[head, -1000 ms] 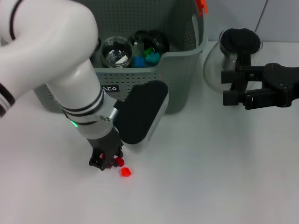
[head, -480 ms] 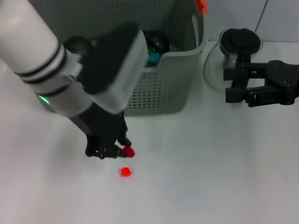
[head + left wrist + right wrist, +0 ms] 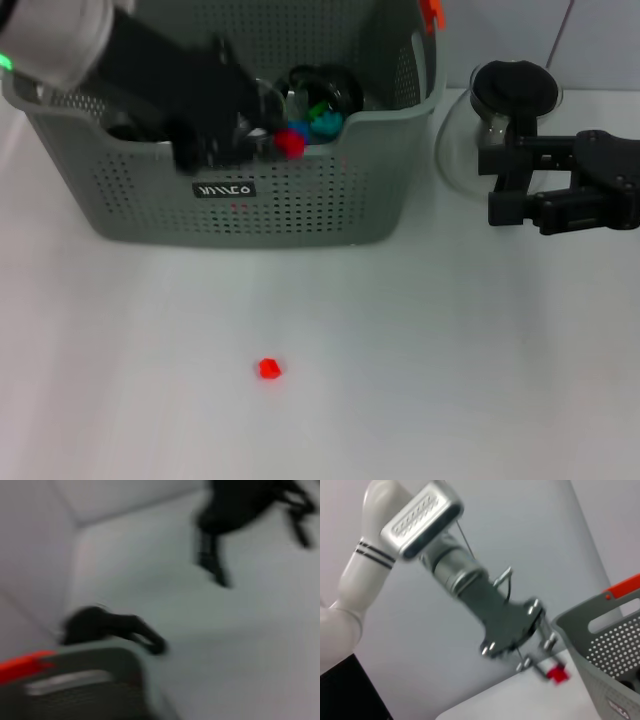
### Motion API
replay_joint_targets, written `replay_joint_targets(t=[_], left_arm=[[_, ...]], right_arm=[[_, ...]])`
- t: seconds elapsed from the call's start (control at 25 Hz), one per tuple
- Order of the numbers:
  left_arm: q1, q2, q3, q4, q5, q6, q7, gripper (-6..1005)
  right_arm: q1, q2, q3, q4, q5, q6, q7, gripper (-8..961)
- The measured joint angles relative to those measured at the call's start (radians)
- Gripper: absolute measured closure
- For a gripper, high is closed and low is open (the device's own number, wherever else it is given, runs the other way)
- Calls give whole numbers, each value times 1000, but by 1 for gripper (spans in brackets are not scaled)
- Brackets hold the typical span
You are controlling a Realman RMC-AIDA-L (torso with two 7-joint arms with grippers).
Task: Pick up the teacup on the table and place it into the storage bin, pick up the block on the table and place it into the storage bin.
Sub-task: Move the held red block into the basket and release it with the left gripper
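The red block (image 3: 289,143) is pinched at my left gripper's finger ends with the bin's opening (image 3: 300,45) just ahead, so I should continue over the bin's rim and release inside.
My left gripper (image 3: 278,142) hangs over the front part of the grey perforated storage bin (image 3: 330,205), shut on a small red block (image 3: 291,142). The right wrist view shows the same red block (image 3: 556,674) pinched at the fingertips of the left gripper (image 3: 547,667), just beside the bin's rim (image 3: 600,615). Another small red block (image 3: 268,368) lies on the white table in front of the bin. A clear glass teacup (image 3: 266,98) sits inside the bin, mostly hidden behind the left gripper. My right gripper (image 3: 497,185) is parked open at the right.
A round glass pot with a black lid (image 3: 512,88) stands right of the bin, just behind the right gripper. Blue and green blocks (image 3: 322,122) and a dark round item lie in the bin. An orange handle (image 3: 432,12) sits on its rim.
The left gripper has lifted the red block from the table and carried it back over the bin. The other red block on the table and the right arm stayed put.
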Motion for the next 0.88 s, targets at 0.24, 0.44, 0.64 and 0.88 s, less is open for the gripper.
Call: replay_joint_targets(t=[0.24,0.44,0.64,0.88], left_arm=[[-48,32,-88,109,-18,-209,-46,779],[-83,66,-99,298,-9,-520,-161,774],[-118,120,-94,513,2,-735,-279,770],[-108,105,-92,547,50,-793,-311,765]], right_arm=[[-9,-1,-2,-3,0,-16,-3,29],[-15,-3,-5,-5,0,-26,-12,29],[-19,-4,-10,-6,-5,-27,-15,29],[-22,-13,-11,-7,-6,-30,-15,29]])
